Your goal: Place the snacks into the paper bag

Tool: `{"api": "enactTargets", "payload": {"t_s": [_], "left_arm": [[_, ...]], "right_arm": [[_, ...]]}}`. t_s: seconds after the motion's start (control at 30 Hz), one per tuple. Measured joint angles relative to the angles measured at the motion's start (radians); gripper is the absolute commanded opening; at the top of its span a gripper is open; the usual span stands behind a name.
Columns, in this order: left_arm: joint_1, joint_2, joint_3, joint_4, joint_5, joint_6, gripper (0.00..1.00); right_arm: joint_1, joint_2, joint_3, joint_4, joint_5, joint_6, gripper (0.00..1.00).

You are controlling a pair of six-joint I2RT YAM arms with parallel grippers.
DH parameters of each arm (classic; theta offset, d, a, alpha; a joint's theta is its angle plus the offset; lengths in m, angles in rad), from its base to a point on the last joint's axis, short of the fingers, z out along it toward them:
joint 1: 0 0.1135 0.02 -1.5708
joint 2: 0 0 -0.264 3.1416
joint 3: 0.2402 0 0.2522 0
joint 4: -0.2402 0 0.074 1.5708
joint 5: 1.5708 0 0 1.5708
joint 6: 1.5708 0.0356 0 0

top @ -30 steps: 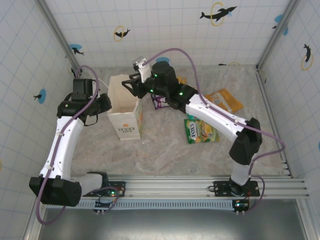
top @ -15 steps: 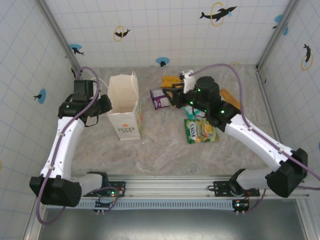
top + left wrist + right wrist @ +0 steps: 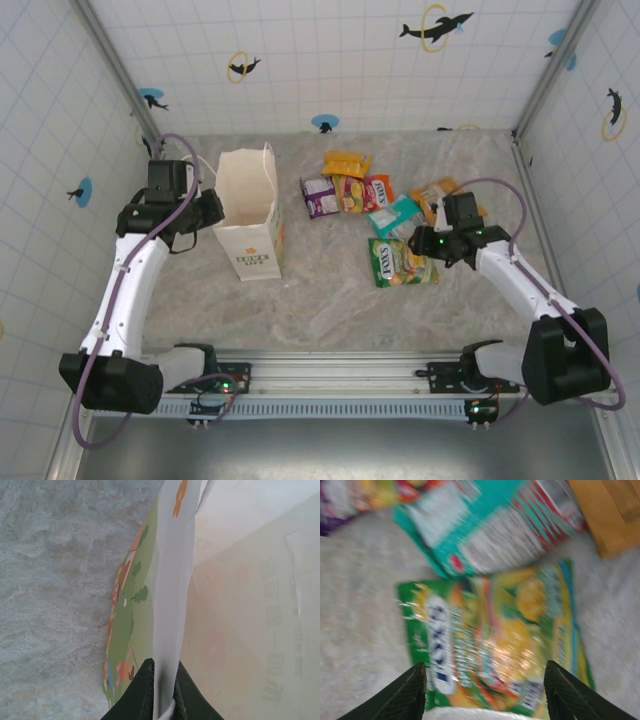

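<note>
My right gripper should move back, because the green packet lies flat and reaches past the gripper's open fingers. The gripper should pinch the packet back at its blue-edged end before lifting.
The white paper bag stands upright at the left, mouth open. My left gripper is shut on the bag's left rim; in the left wrist view its fingers pinch the white paper edge. Snacks lie flat to the right of the bag: a purple packet, an orange-yellow one, a red one, a teal one, an orange one and a green one. My right gripper hovers open over the green packet, nothing between its fingers.
The teal packet and orange packet lie just beyond the green one. Tiled walls close in the table on three sides. Bare marbled table stretches between the bag and the arm bases.
My right arm has swung from the bag's mouth rightward and down to the green packet, its jaws spreading wider. The left gripper and the bag have stayed put.
</note>
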Motion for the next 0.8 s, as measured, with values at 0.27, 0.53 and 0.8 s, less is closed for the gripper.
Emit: {"api": "enactTargets", "payload": {"t_s": [0.27, 0.53, 0.8], "left_arm": [[0.000, 0.000, -0.002, 0.000, 0.000, 0.000, 0.14], [0.000, -0.001, -0.019, 0.001, -0.003, 0.000, 0.14], [0.000, -0.010, -0.021, 0.007, -0.012, 0.000, 0.13]], "right_arm": [[-0.106, 0.111, -0.031, -0.009, -0.056, -0.061, 0.68], [-0.105, 0.196, -0.032, 0.028, -0.147, -0.080, 0.65], [-0.029, 0.167, -0.077, 0.023, -0.294, -0.071, 0.65]]}}
